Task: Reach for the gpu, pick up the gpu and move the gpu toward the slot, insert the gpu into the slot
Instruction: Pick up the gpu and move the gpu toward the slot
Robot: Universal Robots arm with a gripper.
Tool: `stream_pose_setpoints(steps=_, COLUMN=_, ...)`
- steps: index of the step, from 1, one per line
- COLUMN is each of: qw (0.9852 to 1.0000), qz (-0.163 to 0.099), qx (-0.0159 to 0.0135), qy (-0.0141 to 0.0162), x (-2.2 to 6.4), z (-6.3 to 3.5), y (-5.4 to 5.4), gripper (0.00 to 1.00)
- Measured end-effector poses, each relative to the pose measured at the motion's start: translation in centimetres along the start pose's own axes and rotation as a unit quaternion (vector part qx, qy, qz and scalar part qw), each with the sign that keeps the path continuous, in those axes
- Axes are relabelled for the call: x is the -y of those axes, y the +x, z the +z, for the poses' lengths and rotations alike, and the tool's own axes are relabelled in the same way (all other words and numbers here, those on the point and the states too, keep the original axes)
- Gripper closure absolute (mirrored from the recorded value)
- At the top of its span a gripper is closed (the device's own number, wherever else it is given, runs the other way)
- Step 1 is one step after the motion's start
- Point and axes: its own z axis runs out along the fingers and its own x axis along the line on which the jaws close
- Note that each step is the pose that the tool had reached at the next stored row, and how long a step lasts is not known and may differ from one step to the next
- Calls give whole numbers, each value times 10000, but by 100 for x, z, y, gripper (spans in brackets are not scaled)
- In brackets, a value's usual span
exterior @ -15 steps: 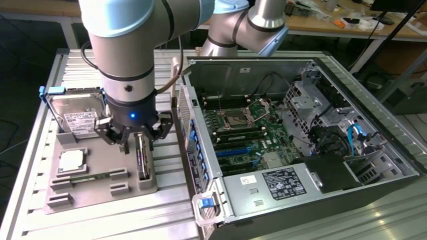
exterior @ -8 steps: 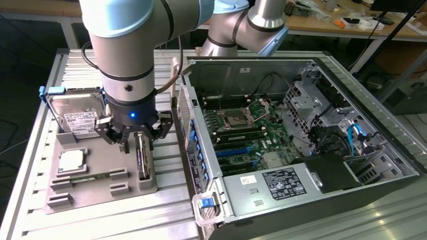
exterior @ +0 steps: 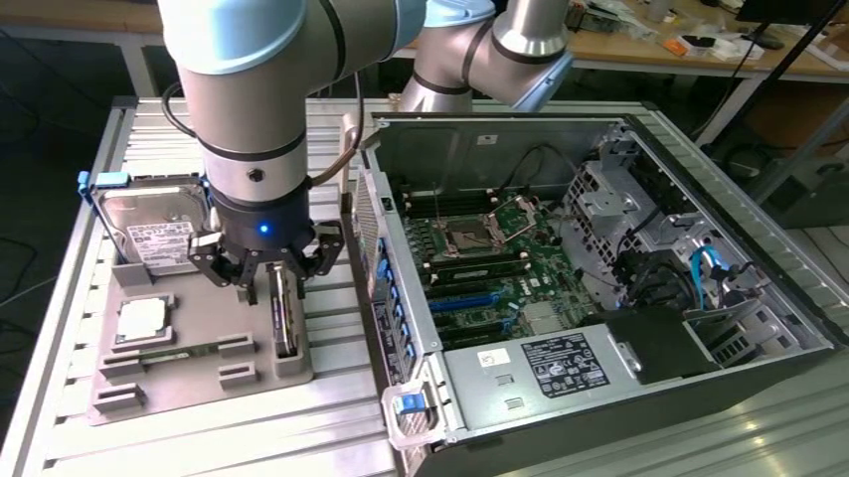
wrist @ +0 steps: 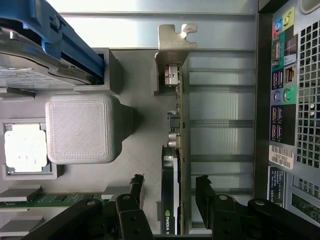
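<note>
My gripper will slide the gpu (exterior: 281,316) straight up when it lifts, and the holder will stay in place, since open-topped grey sockets (exterior: 290,364) cup the gpu's ends.
The gpu (exterior: 282,310) stands on its long edge in a grey holder (exterior: 199,348) at the exterior view's left, beside the open computer case. My gripper (exterior: 273,270) hangs right over it, open. In the wrist view the dark gpu (wrist: 173,155) with its silvery end bracket (wrist: 175,42) runs between my two black fingers (wrist: 136,186), with a gap showing on each side of the card. The gripper (wrist: 170,181) straddles the card without touching it. The blue slot (exterior: 464,296) lies on the green motherboard (exterior: 531,253) inside the case.
The holder also carries a hard drive (exterior: 153,234) in a blue carrier, a square processor chip (exterior: 143,320) and a memory stick (exterior: 159,355). The case's side wall (exterior: 378,258) rises close beside the card. A raised grey block (wrist: 82,129) sits near the gripper.
</note>
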Motion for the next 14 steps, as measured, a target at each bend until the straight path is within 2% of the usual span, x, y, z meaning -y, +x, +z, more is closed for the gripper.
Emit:
stream_pose_setpoints(steps=3, qw=10000, qz=0, qx=0, qy=0, x=0, z=0, y=0, gripper=47)
stream_pose_setpoints(steps=7, qw=10000, qz=0, qx=0, qy=0, x=0, z=0, y=0, gripper=72)
stream_pose_setpoints(steps=14, qw=10000, qz=0, qx=0, qy=0, x=0, z=0, y=0, gripper=73)
